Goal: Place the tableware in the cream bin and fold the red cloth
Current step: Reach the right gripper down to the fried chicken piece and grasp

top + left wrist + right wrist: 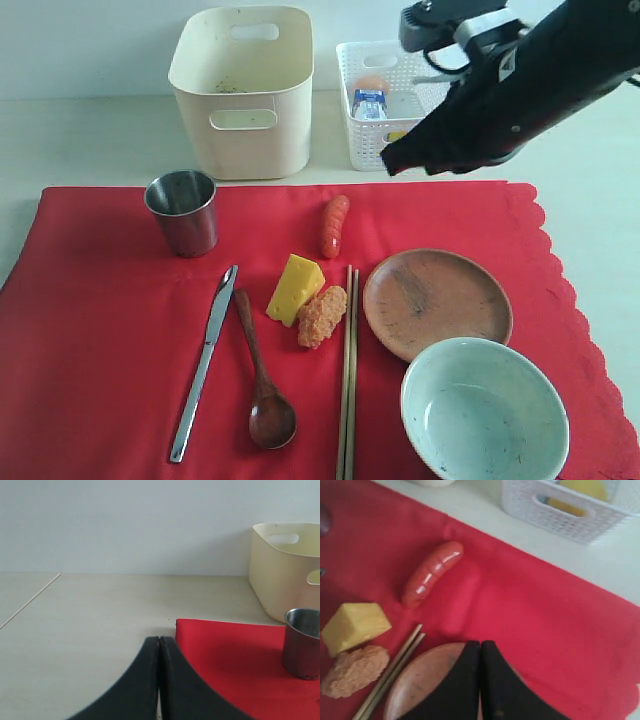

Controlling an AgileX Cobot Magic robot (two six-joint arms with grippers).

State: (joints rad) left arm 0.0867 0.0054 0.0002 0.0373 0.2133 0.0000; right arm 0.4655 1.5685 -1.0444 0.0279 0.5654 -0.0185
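The fried nugget (321,317) sits uncovered on the red cloth, open to my empty right gripper, so I should keep going until my fingers open above the nugget (324,310).
The red cloth (120,330) lies flat under the tableware: a steel cup (183,211), steel knife (205,360), dark wooden spoon (262,380), wooden chopsticks (347,370), round brown plate (437,303) and pale green bowl (484,410). The cream bin (243,90) stands behind the cloth. My right gripper (480,644) is shut and empty, held in the air above the plate's (420,680) far rim; its tip shows in the exterior view (390,165). My left gripper (159,640) is shut, empty, over bare table by the cloth's corner (225,655), with the cup (302,642) and bin (285,565) ahead.
A sausage (334,224), a cheese wedge (296,288) and a fried nugget (322,316) lie on the cloth between the spoon and plate. A white lattice basket (375,120) holding a milk carton (369,104) stands right of the bin.
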